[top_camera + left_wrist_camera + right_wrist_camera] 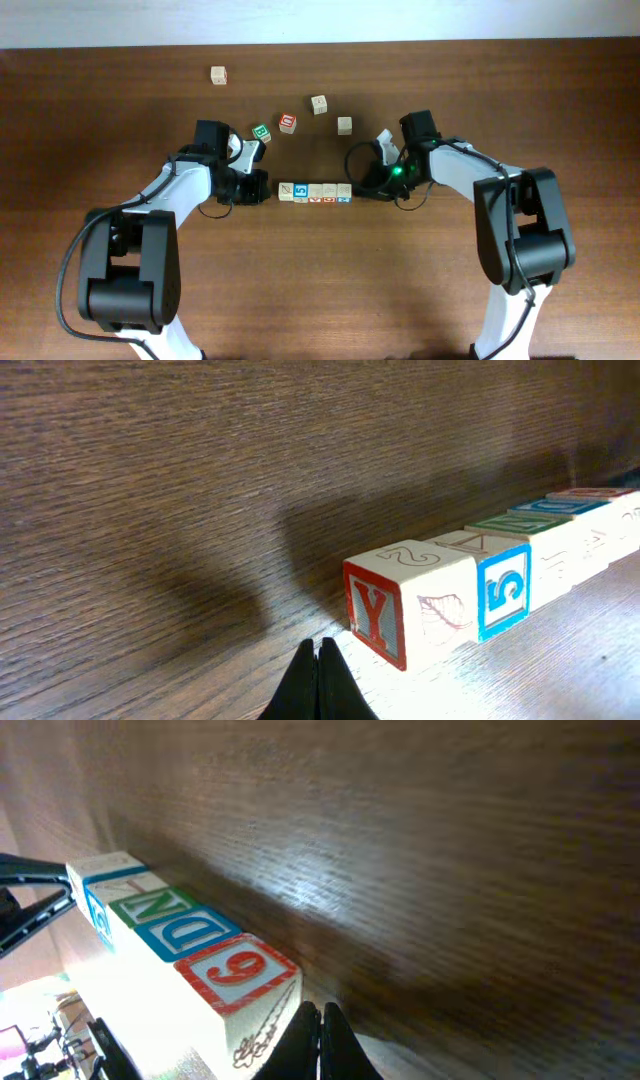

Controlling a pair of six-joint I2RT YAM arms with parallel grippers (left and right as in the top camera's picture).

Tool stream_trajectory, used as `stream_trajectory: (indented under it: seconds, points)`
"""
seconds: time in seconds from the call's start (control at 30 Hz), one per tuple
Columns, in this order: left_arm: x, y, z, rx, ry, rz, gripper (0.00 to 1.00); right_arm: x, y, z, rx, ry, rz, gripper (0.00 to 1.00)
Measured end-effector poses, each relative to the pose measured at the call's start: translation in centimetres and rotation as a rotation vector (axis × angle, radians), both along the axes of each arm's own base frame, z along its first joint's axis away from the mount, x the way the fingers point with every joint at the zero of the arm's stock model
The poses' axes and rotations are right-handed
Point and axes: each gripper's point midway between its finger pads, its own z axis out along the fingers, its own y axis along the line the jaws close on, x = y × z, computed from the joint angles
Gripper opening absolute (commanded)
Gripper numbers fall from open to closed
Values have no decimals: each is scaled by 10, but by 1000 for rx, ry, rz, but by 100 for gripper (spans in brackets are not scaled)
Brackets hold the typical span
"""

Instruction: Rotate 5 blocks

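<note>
My left gripper's fingers are separated from the red Y block by a gap [335,632], so next I move them up against the block's end side [375,615] before my right gripper squeezes the row.
Five pale wooden letter blocks [315,192] lie in a straight row at the table's middle. My left gripper [270,188] is shut and empty, its tip just off the row's left end. In the left wrist view the shut fingertips [318,652] sit on the table just short of the red Y block [375,615], with the blue 5 block [503,590] behind it. My right gripper [355,190] is shut and empty at the row's right end. In the right wrist view its tip [318,1017] is right beside the red 9 block [235,972]; whether it touches is unclear.
More loose blocks lie behind the row: a green one [261,132], a red one [288,123], pale ones [319,104] [344,125], and one far back left [218,75]. The table's far edge [320,42] runs along the top.
</note>
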Motion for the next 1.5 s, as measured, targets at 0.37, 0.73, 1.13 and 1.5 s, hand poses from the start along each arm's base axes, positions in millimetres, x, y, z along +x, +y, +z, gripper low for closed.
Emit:
stream_trajectory:
  seconds: [0.37, 0.73, 1.13, 1.5]
  points:
    - [-5, -5, 27, -37, 133, 57, 0, 9, -6, 6, 50, -63, 23, 5]
    - [5, -5, 3, -28, 195, 56, 0, 11, -4, 9, 65, -83, 34, 5]
    - [8, -10, -5, -72, 201, 26, 0, 10, -4, 9, 65, -82, 34, 5]
    - [8, -13, 1, -97, 198, 3, 0, 10, -4, 9, 66, -81, 34, 4]
